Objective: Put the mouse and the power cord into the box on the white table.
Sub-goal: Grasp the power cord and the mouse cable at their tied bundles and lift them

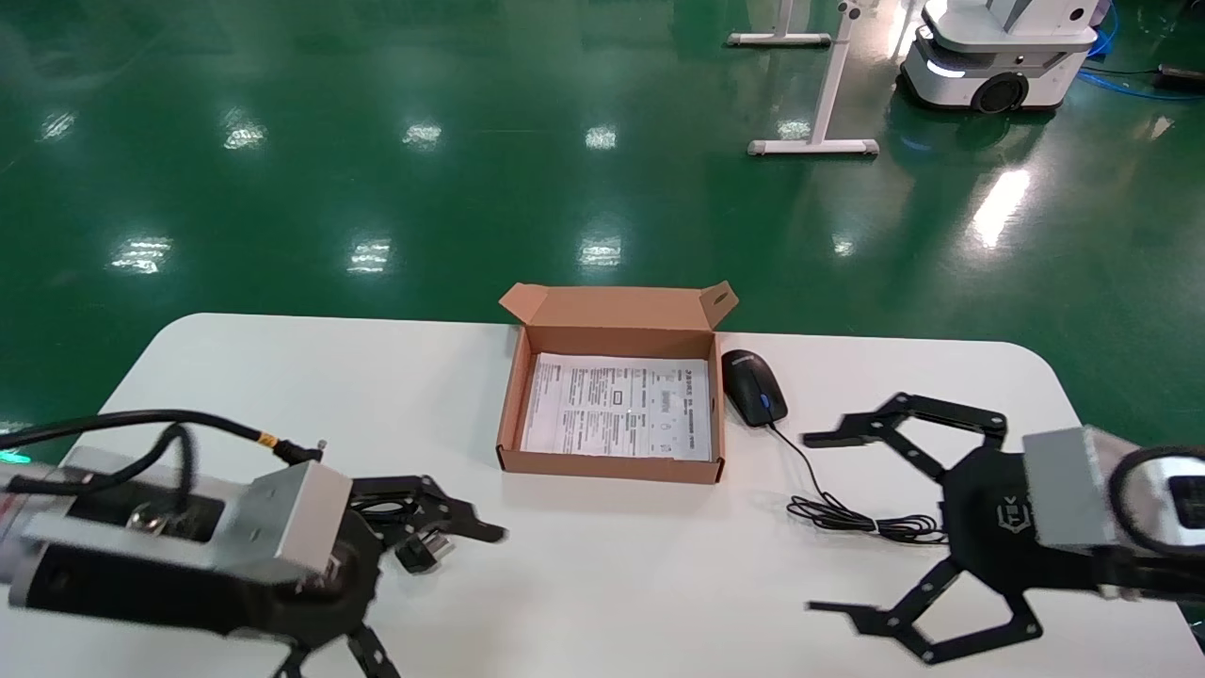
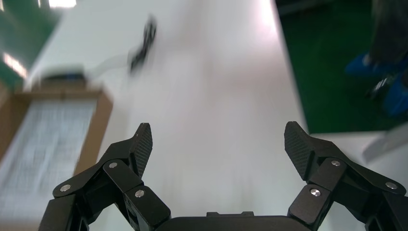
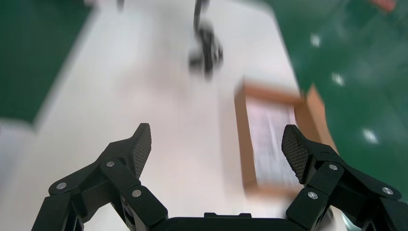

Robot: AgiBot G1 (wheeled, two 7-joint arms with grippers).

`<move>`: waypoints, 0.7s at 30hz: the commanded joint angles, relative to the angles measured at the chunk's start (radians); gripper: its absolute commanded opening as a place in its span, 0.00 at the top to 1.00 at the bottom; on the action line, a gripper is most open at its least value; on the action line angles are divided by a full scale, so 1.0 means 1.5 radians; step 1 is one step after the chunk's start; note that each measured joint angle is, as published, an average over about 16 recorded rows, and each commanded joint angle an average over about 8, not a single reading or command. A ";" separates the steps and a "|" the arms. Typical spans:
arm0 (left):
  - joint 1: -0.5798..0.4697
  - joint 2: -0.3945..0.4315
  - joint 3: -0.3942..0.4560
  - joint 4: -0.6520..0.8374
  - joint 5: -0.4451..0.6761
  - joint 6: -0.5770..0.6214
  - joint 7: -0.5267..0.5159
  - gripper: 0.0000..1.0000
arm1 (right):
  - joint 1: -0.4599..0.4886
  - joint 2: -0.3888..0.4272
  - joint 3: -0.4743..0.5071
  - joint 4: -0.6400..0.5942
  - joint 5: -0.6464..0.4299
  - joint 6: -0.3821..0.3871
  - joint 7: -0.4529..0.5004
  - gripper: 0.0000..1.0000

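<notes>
Only a short thin cable (image 1: pixel 799 454) goes from the mouse (image 1: pixel 754 388) into the tied bundle. The mouse will hang from it and come along when I lift the bundle.
The open brown box (image 1: pixel 612 466) stands mid-table on the white table (image 1: pixel 282 395), lid flap upright and a printed sheet inside. The black mouse (image 1: pixel 753 386) lies just right of the box, and its thin cable runs to a loose bundle (image 1: pixel 847 518). My right gripper (image 1: pixel 811 523) hovers open, close to that bundle. The power cord (image 1: pixel 421 549) lies front left, mostly hidden behind my open left gripper (image 1: pixel 433 603); its plug shows. The wrist views show the left gripper (image 2: pixel 217 139) and the right gripper (image 3: pixel 216 139) with nothing between their fingers, and the box (image 2: pixel 94 130) (image 3: pixel 245 144) beyond.
Green floor surrounds the table on all sides. A white wheeled robot base (image 1: pixel 998 56) and a white stand's feet (image 1: pixel 814 146) are far behind. The table's rounded right corner (image 1: pixel 1036 358) is near the right arm.
</notes>
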 commanded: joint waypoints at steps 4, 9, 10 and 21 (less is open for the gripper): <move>-0.065 0.016 0.072 0.109 0.071 -0.009 0.043 0.00 | 0.060 -0.012 -0.068 -0.077 -0.113 0.001 -0.107 0.00; -0.111 0.052 0.096 0.260 0.130 -0.030 0.109 0.00 | 0.118 -0.067 -0.119 -0.191 -0.215 0.021 -0.196 0.00; -0.118 0.059 0.099 0.288 0.140 -0.035 0.123 0.00 | 0.128 -0.079 -0.127 -0.213 -0.232 0.026 -0.212 0.00; -0.179 0.144 0.152 0.520 0.256 -0.078 0.265 0.00 | 0.211 -0.188 -0.178 -0.449 -0.340 0.077 -0.355 0.00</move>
